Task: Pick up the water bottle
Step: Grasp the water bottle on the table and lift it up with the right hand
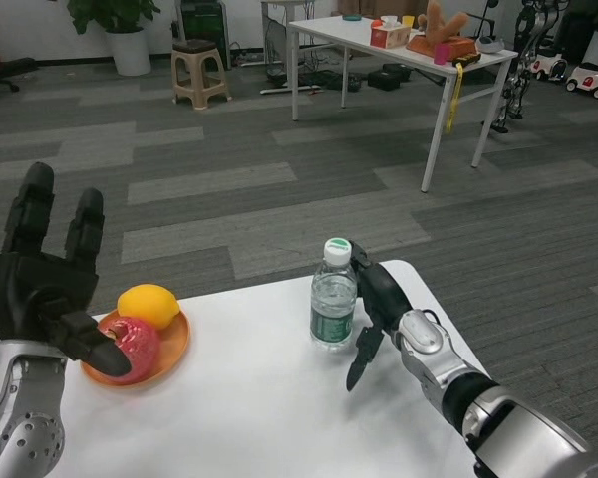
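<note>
The water bottle [333, 307] will tip but hold its water in when the robot lifts it, because the white cap [337, 251] sits all the way over the bottle's neck.
A clear water bottle [333, 296] with a white cap and green label stands upright near the far edge of the white table [259, 408]. My right hand [372, 304] is right beside it on its right, fingers apart and curved toward the bottle, one finger pointing down at the table; I see no firm grip. My left hand [48, 277] is raised at the left, fingers apart and empty, in front of the plate.
An orange plate [169, 344] with a yellow lemon [149, 304] and a red apple [132, 346] sits at the table's left. Beyond the table lie grey carpet, a second white table [399, 50] with clutter, a stool [199, 72] and a potted plant [120, 30].
</note>
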Robot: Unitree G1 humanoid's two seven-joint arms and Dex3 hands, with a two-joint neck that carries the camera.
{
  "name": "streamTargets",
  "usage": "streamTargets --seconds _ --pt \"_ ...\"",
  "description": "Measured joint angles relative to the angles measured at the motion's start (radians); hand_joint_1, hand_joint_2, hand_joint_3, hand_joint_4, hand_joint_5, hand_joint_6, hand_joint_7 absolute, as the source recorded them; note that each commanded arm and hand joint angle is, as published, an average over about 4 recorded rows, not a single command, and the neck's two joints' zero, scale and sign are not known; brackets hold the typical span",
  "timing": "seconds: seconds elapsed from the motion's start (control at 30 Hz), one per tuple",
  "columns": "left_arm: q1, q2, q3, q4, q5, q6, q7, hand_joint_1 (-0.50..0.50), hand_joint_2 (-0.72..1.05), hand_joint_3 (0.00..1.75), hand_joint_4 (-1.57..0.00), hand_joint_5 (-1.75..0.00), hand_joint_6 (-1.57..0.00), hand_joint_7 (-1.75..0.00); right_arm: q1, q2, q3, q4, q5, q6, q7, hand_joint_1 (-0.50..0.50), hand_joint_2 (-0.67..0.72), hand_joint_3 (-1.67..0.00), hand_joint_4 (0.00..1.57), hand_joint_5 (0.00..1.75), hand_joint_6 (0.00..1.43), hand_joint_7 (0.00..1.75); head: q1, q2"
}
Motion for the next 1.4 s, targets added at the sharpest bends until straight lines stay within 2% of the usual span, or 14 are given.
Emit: streamTargets --seconds 0.2,0.37,0.6,0.7,0.8,0.93,1.1,1.2,1.4 --pt "0.001 0.000 0.000 -0.001 0.000 -0.001 0.000 -0.48 -0.72 0.04 0.00 0.00 0.00 0.00 0.078 -0.015 -0.031 -0.090 0.000 0.001 0.022 -0.42 0.47 0.00 0.00 1.36 0.00 1.73 0.006 -0.002" --pt "0.003 0.000 0.000 -0.002 0.000 -0.002 0.000 -0.50 -0.72 0.09 0.00 0.00 0.00 0.00 0.138 -0.040 -0.044 -0.181 0.000 0.002 0.050 -0.42 0.41 0.00 0.00 1.36 0.00 1.68 0.008 -0.013" --pt "0.005 0.001 0.001 -0.003 0.000 -0.002 0.000 -0.49 -0.72 0.07 0.00 0.00 0.00 0.00 0.201 -0.061 -0.067 -0.266 0.000 0.002 0.054 -0.42 0.41 0.00 0.00 1.19 0.00 1.64 0.011 -0.022" --pt "0.005 0.001 0.001 -0.003 0.000 -0.002 0.000 -0.50 -0.72 0.04 0.00 0.00 0.00 0.00 0.201 -0.061 -0.074 -0.265 0.000 0.002 0.055 -0.42 0.41 0.00 0.00 1.07 0.00 1.61 0.011 -0.022" --pt "0.005 0.001 0.001 -0.003 0.000 -0.002 0.000 -0.50 -0.72 0.07 0.00 0.00 0.00 0.00 0.191 -0.060 -0.077 -0.238 0.000 0.000 0.068 -0.44 0.44 0.00 0.00 1.07 0.00 1.61 0.011 -0.023" --pt "0.006 0.001 0.001 -0.004 0.000 -0.002 0.000 -0.49 -0.72 0.04 0.00 0.00 0.00 0.00 0.157 -0.052 -0.077 -0.186 0.000 -0.002 0.088 -0.42 0.47 0.00 0.00 1.02 0.00 1.61 0.011 -0.023" --pt "0.007 0.001 0.002 -0.005 0.000 -0.002 0.000 -0.50 -0.72 0.07 0.00 0.00 0.00 0.00 0.111 -0.038 -0.071 -0.132 0.000 -0.003 0.101 -0.42 0.47 0.00 0.00 0.75 0.00 1.55 0.010 -0.021" --pt "0.007 0.001 0.002 -0.005 0.000 -0.002 0.000 -0.50 -0.72 0.07 0.00 0.00 0.00 0.00 0.092 -0.031 -0.057 -0.105 0.000 -0.003 0.105 -0.42 0.47 0.00 0.00 0.68 0.00 1.57 0.010 -0.023" --pt "0.008 0.001 0.003 -0.005 0.000 -0.002 0.000 -0.50 -0.72 0.04 0.00 0.00 0.00 0.00 0.038 -0.027 -0.017 -0.062 0.000 -0.003 0.106 -0.46 0.47 0.00 0.00 0.68 0.00 1.54 0.010 -0.027"
